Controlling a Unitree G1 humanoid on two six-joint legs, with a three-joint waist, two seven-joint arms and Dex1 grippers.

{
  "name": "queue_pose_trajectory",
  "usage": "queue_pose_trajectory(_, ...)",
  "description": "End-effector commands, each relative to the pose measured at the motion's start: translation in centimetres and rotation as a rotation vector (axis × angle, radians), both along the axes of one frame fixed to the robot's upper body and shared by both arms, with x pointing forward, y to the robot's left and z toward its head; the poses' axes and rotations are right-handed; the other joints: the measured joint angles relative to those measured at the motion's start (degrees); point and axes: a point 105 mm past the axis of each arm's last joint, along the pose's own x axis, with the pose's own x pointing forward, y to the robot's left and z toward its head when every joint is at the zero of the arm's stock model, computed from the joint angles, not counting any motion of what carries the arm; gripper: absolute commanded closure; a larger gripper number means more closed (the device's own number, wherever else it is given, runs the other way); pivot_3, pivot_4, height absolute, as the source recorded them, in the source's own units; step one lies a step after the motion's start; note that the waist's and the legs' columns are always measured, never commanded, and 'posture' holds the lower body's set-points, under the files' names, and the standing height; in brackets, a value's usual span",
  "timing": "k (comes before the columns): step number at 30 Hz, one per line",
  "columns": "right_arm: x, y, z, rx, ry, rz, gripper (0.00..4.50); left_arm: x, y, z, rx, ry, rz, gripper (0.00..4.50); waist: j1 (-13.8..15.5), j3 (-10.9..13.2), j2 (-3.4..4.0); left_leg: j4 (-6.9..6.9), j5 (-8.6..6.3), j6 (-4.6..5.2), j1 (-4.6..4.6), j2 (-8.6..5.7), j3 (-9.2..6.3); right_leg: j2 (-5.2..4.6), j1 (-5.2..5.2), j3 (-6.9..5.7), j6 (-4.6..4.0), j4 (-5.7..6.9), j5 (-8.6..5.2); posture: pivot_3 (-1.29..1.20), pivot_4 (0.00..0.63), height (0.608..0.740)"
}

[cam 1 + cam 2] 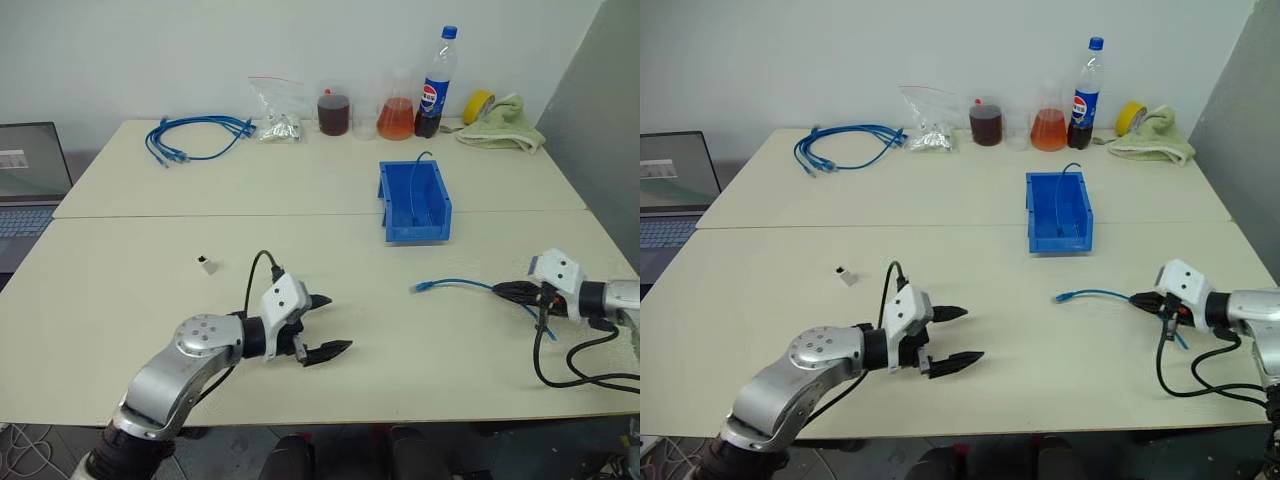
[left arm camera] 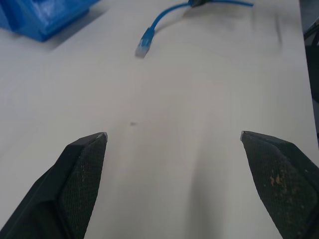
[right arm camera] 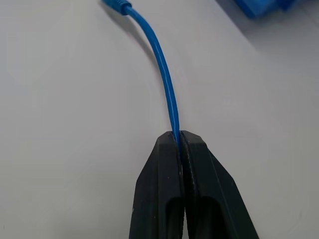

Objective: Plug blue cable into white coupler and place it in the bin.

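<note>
My right gripper is sliding the cable across with the blue cable's plug (image 1: 423,287) facing my left gripper's open fingers, and it should keep on, then release it just short of them (image 1: 368,318).
The blue cable (image 1: 455,284) lies on the table's right half, its clear plug (image 2: 143,47) pointing left. My right gripper (image 1: 502,290) is shut on the blue cable (image 3: 167,84) a short way behind the plug, low over the table. The white coupler (image 1: 207,265) sits alone on the left half of the table. To its right and nearer to me hovers my left gripper (image 1: 340,322), open and holding nothing, pointing towards the plug. The bin (image 1: 414,205) stands past the cable, mid-table, and a thin blue cable rises from inside it.
Along the table's far edge are a coiled bundle of blue cables (image 1: 195,135), a clear plastic bag (image 1: 277,110), two flasks of liquid (image 1: 395,118), a cola bottle (image 1: 436,85), yellow tape (image 1: 478,105) and a green towel (image 1: 505,128). A laptop (image 1: 30,175) sits far left.
</note>
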Motion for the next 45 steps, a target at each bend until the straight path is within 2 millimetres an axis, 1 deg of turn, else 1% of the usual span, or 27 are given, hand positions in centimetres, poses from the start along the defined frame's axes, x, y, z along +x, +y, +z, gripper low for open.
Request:
queue_pose_trajectory(1,-0.3,4.3,0.6,-0.019,-0.074,0.166,4.46,-0.7,1.1,0.3,0.004,-0.012,0.004,0.00,0.13,0.00,0.00,0.00,0.00,0.00,0.00,0.01,-0.03,0.01,0.00,-0.02,0.00,0.00,0.00,0.00,0.150,0.740)
queue_pose_trajectory(5,-0.8,8.0,0.0,0.034,-0.066,0.250,4.46,-1.7,2.7,-1.0,0.023,0.038,0.043,0.00,0.25,0.01,-0.01,0.01,0.00,0.00,-0.05,-0.03,-0.11,-0.04,0.00,-0.05,0.00,-0.02,0.00,0.00,0.150,0.740)
queue_pose_trajectory(9,-1.1,10.6,-0.6,0.079,-0.050,0.289,4.46,-2.6,4.1,-1.9,0.031,0.064,0.082,0.00,0.35,0.02,0.00,0.01,-0.01,0.01,-0.07,-0.03,-0.19,-0.09,-0.01,-0.07,0.00,-0.05,0.00,0.00,0.150,0.740)
queue_pose_trajectory(12,-1.2,12.7,-1.2,0.094,-0.041,0.320,4.46,-3.3,6.5,-3.2,0.071,0.096,0.145,0.00,0.37,0.02,-0.01,0.00,-0.01,0.01,-0.07,-0.03,-0.24,-0.11,0.00,-0.09,-0.01,-0.06,0.00,0.00,0.150,0.740)
queue_pose_trajectory(14,-1.2,13.5,-1.2,0.100,-0.043,0.330,4.46,-3.3,7.5,-3.6,0.090,0.093,0.176,0.00,0.36,0.03,0.00,-0.02,-0.01,0.01,-0.06,-0.04,-0.28,-0.09,-0.02,-0.10,-0.02,-0.06,-0.01,0.00,0.150,0.740)
queue_pose_trajectory(16,-1.1,14.0,-1.3,0.106,-0.041,0.331,4.46,-3.0,8.0,-3.7,0.088,0.084,0.201,0.00,0.35,0.03,0.02,-0.02,-0.01,0.02,-0.05,-0.05,-0.27,-0.09,-0.02,-0.13,-0.03,-0.02,-0.02,0.00,0.150,0.740)
queue_pose_trajectory(19,-1.1,15.4,-1.5,0.129,-0.033,0.330,4.46,-2.4,8.8,-3.7,0.092,0.063,0.230,0.00,0.34,0.03,0.01,-0.01,-0.01,0.02,-0.05,-0.06,-0.27,-0.09,-0.01,-0.13,-0.03,0.00,-0.02,0.00,0.150,0.740)
queue_pose_trajectory(26,-1.6,16.1,-2.1,0.126,-0.028,0.355,4.46,-2.0,8.9,-3.6,0.089,0.050,0.228,0.00,0.33,0.03,0.02,-0.02,-0.01,0.02,-0.05,-0.05,-0.28,-0.06,-0.02,-0.15,-0.05,0.02,-0.02,0.00,0.150,0.740)
queue_pose_trajectory(34,-1.6,16.0,-2.7,0.119,-0.012,0.346,4.46,-1.9,8.5,-3.7,0.085,0.049,0.208,0.00,0.31,0.03,0.02,-0.02,-0.01,0.02,-0.04,-0.04,-0.27,-0.05,-0.03,-0.17,-0.05,0.06,-0.02,0.00,0.150,0.740)
queue_pose_trajectory(38,-1.4,15.8,-2.7,0.126,-0.003,0.334,3.80,-1.8,8.3,-3.8,0.085,0.045,0.202,0.00,0.30,0.03,0.02,-0.02,-0.01,0.02,-0.05,-0.05,-0.28,-0.05,-0.03,-0.17,-0.05,0.06,-0.02,0.00,0.150,0.740)
queue_pose_trajectory(42,-1.5,15.6,-2.7,0.125,0.008,0.339,2.88,-1.7,8.1,-3.9,0.084,0.043,0.199,0.00,0.30,0.03,0.02,-0.02,-0.01,0.02,-0.04,-0.05,-0.28,-0.05,-0.03,-0.18,-0.05,0.06,-0.02,0.00,0.150,0.740)
queue_pose_trajectory(45,-1.5,15.4,-2.3,0.131,0.007,0.343,2.22,-1.7,7.9,-4.0,0.077,0.040,0.197,0.00,0.32,0.03,0.02,-0.02,-0.01,0.02,-0.04,-0.05,-0.28,-0.05,-0.03,-0.17,-0.05,0.06,-0.02,0.00,0.150,0.740)
